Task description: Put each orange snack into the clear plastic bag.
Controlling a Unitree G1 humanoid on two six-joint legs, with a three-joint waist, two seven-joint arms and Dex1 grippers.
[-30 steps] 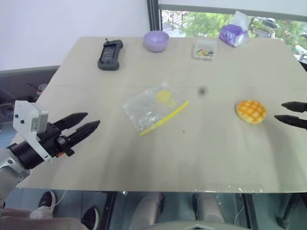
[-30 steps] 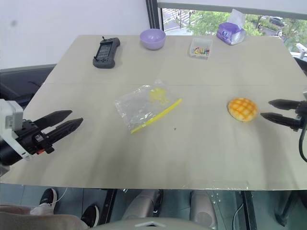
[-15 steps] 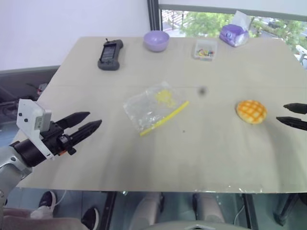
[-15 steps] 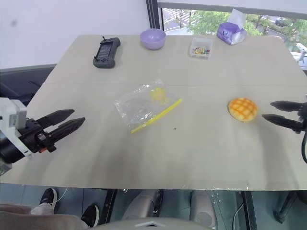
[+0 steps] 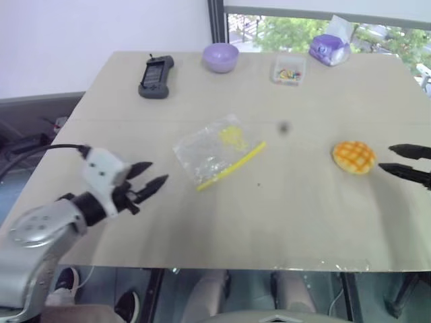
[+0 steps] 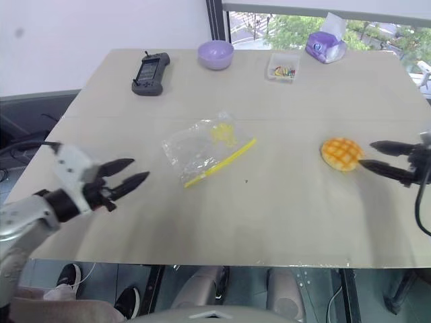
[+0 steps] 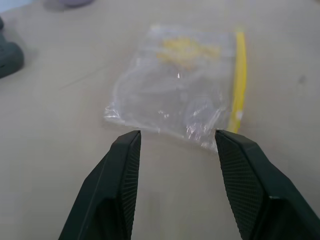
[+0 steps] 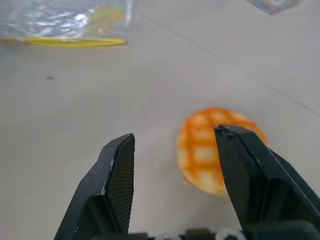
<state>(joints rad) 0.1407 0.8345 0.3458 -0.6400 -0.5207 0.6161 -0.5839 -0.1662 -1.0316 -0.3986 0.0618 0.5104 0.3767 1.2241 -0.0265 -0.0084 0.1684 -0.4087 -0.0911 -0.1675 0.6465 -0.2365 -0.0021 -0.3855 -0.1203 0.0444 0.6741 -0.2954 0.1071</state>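
Note:
My gripper will make the bag's opening spread into a loop when I open it, because the white slider sits at the near end of the yellow zip.
The orange snack, a domed bun with a criss-cross top, lies on the right side of the table. My right gripper hovers just to its right, open and pointing at it; in the right wrist view the snack sits partly behind one finger, untouched. The clear plastic bag lies flat mid-table with its yellow zip strip on the right edge. My left gripper is open, low over the table to the bag's left. In the left wrist view the bag lies just beyond the fingertips.
Along the far edge stand a black handheld device, a purple bowl, a small clear box of colourful bits and a purple tissue pack. The table's front edge runs close below both arms.
My left gripper has swung right and forward toward the bag, sinking and rolling at the wrist. The right gripper has edged left, closer to the snack. Bag and snack lie where they were.

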